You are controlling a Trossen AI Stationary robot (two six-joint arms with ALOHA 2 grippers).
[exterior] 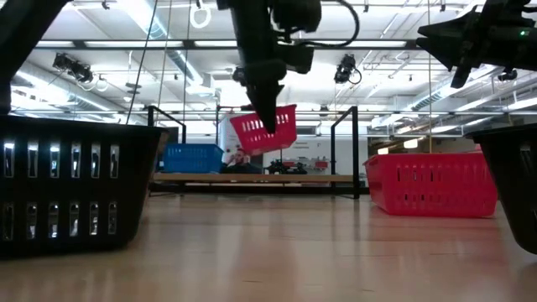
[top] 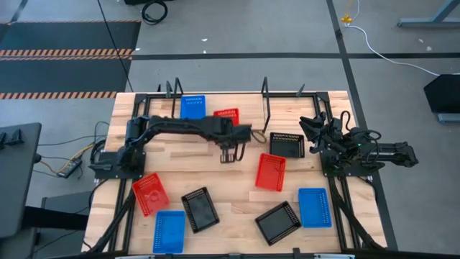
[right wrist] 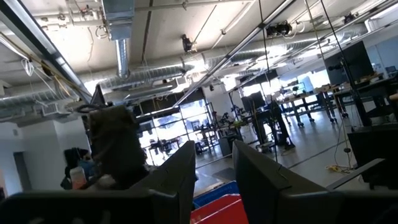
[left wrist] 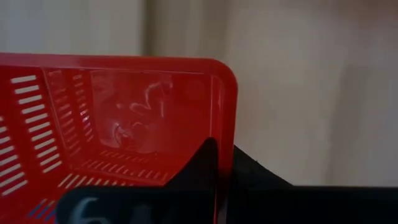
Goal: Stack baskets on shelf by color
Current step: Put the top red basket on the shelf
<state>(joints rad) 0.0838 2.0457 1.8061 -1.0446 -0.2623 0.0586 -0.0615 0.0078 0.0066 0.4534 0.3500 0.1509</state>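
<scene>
My left gripper holds the red basket clear above the free shelf board beside the blue basket, so I carry on lowering it until its bottom sits flat.
My left gripper reaches down over the table's far middle, shut on a red basket that shows beside the arm in the high view. A blue basket rests by its bottom on the shelf, left of the held one. Several more baskets sit on the table: red, black and blue. My right gripper waits at the right edge, tipped upward, open, holding nothing. My left gripper pinches one side wall of the red basket near a corner, one finger inside the basket and one outside. The fingers come from above, slanting down. The basket hangs tilted at the fingertips, lifted clear above the level of the shelf board.
Two black wire uprights flank the shelf. In the low view a black basket stands close at the left and a red one at the right. Bare wood lies between the shelf and the scattered baskets.
</scene>
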